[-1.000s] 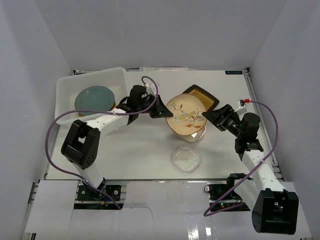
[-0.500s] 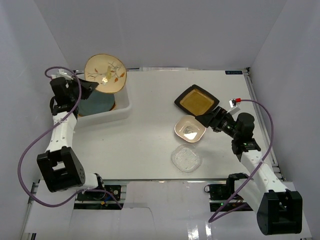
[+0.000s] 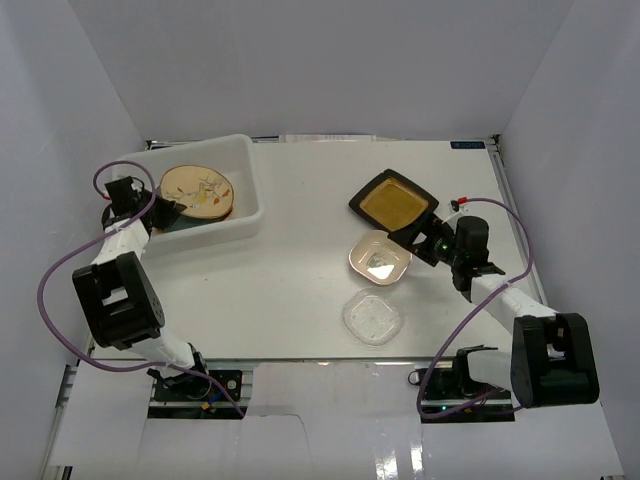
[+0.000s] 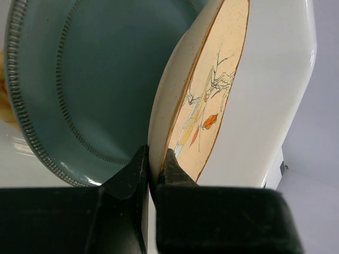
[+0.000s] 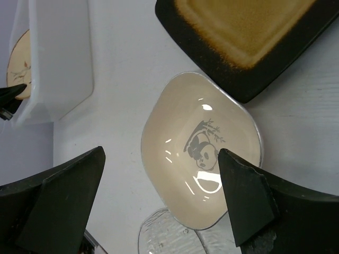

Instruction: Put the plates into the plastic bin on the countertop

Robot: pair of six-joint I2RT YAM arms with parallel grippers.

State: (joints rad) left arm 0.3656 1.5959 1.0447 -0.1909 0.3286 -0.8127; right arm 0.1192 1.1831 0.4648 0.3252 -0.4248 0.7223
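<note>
The black square plate (image 3: 393, 203) touches the cream bowl only edge to edge (image 3: 387, 233). The plate will come free when I lift it, and the bowl will stay behind.
In the white plastic bin (image 3: 252, 195) at the countertop's (image 3: 300, 280) far left, my left gripper (image 3: 166, 210) is shut on the rim of the cream floral plate (image 3: 198, 192). The left wrist view shows the floral plate (image 4: 214, 90) tilted against the grey-blue plate (image 4: 85, 84), its rim pinched in my left gripper (image 4: 154, 159). My right gripper (image 3: 420, 240) stands open beside the cream squarish bowl (image 3: 379, 257). In the right wrist view that gripper (image 5: 161, 156) is wide apart with the panda-printed bowl (image 5: 201, 153) between its fingers, holding nothing.
A black square plate with an amber centre (image 3: 393, 200) lies just behind the bowl and touches it (image 5: 249, 37). A clear glass dish (image 3: 372, 317) sits just in front of the bowl. Purple cables loop beside both arms.
The left arm lowered the floral plate from above the bin's back rim down into the bin. The right gripper shifted a little toward the bowl.
</note>
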